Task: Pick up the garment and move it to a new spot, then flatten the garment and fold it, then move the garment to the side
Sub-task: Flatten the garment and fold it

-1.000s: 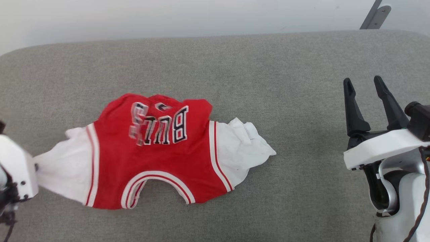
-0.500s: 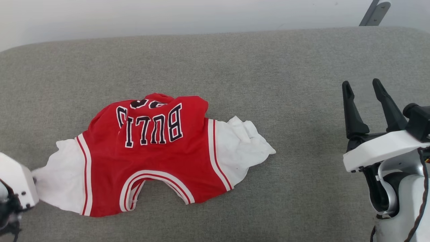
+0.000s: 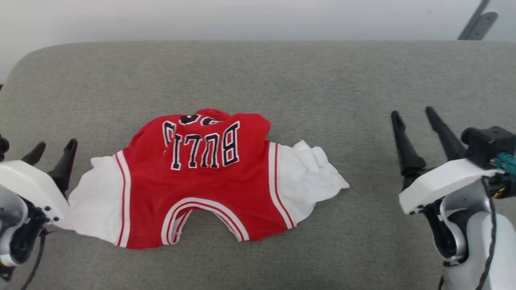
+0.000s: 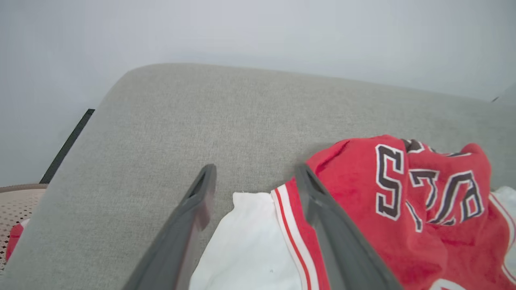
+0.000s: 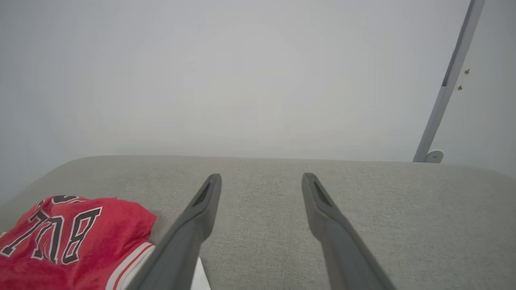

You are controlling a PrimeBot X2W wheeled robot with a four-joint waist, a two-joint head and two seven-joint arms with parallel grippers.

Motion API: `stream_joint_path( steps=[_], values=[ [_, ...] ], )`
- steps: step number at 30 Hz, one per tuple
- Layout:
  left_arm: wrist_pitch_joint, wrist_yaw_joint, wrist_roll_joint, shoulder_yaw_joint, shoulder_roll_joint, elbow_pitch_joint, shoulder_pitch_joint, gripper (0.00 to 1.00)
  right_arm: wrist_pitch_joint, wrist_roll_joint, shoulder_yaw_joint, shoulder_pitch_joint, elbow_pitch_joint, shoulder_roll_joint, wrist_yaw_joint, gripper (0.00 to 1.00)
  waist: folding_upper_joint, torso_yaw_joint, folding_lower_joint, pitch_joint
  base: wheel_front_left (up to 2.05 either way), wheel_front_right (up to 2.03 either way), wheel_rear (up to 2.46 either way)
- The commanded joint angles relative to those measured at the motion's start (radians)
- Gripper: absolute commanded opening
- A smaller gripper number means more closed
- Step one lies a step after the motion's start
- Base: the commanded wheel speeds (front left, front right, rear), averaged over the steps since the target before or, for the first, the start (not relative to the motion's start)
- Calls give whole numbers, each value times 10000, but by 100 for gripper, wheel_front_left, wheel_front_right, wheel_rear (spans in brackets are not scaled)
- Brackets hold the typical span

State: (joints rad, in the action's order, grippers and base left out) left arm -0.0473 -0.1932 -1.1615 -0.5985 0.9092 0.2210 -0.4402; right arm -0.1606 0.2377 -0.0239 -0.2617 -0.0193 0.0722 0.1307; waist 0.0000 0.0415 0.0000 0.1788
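The black lettering bends over the bunched top part [image 3: 207, 118]. I expect a hidden red length to hang down when I lift the garment [image 3: 193, 181] by its sleeves.
The garment [image 3: 201, 185], a red jersey with white sleeves and black "BULLS" lettering, lies rumpled on the grey padded surface [image 3: 282, 80], its bottom part bunched up and its collar toward me. My left gripper [image 3: 54, 148] stands open at the garment's left sleeve [image 3: 94, 201], with nothing between its fingers. In the left wrist view that gripper [image 4: 254, 173] hovers above the sleeve [image 4: 246, 245] and the red body [image 4: 403, 193]. My right gripper [image 3: 413, 112] is open and empty far to the right of the garment; its wrist view shows the same gripper [image 5: 262, 179] and the jersey [image 5: 68, 237] at lower left.
The grey surface has a rounded far-left corner [image 4: 133, 76] and a pale wall behind it. A grey metal bracket [image 3: 477, 24] leans at the back right. A perforated beige thing with a red item [image 4: 16, 225] sits beyond the surface's left edge.
My left gripper has opened and let go of the left sleeve, and its fingers have come into view. The garment has settled flatter on the surface. The head camera has shifted a little.
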Motion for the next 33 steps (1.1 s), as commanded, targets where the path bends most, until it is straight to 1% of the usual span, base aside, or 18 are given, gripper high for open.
stream_joint_path(
  steps=[1,2,3,8,13,15,17,21,22,24,27,33],
  values=[
    [332,47,190,80,-41,-210,160,100,-105,95,94,63,81,52,1,100,0,157,0,-20,0,0,0],
    [670,65,383,87,-53,-391,231,100,-196,114,156,80,134,82,1,100,0,232,0,-30,0,0,0],
    [1273,-8,580,146,-103,-684,381,100,-400,264,312,95,252,113,1,100,0,377,0,-50,0,0,0],
    [2607,-254,1197,237,-307,-1312,830,100,-1086,616,719,86,704,320,1,100,0,732,0,-113,0,0,0],
    [3083,-474,1710,673,-850,-1704,1441,100,-2164,861,1200,108,1246,660,1,100,0,1091,0,-188,0,0,0],
    [3117,-531,2010,994,-1182,-1847,1691,100,-2644,996,1320,99,1479,786,1,100,0,1231,0,-204,0,0,0],
    [3130,-482,2458,1449,-1575,-1982,1967,100,-3042,1104,1437,46,1685,906,1,100,0,1373,0,-205,0,0,0],
    [3134,-173,3384,2445,-2472,-2187,2579,100,-3658,992,1756,-137,2118,1241,1,100,0,1637,0,-205,0,0,0],
    [3134,-173,3384,2445,-2472,-2187,2579,100,-3658,992,1756,-137,2118,1241,1,100,0,1637,0,-205,0,0,0],
    [3132,17,3814,2940,-2908,-2282,2877,100,-3884,909,1767,-210,2435,1280,1,100,0,1739,0,-203,0,0,0],
    [3132,342,4316,3636,-3573,-2363,3348,100,-4132,774,1887,-390,2876,1345,1,100,0,1892,0,-201,0,0,0],
    [3133,1093,5191,4702,-4660,-2342,3996,100,-4329,610,2168,-851,3927,1372,1,100,0,2096,0,-192,0,0,0]
  ],
)
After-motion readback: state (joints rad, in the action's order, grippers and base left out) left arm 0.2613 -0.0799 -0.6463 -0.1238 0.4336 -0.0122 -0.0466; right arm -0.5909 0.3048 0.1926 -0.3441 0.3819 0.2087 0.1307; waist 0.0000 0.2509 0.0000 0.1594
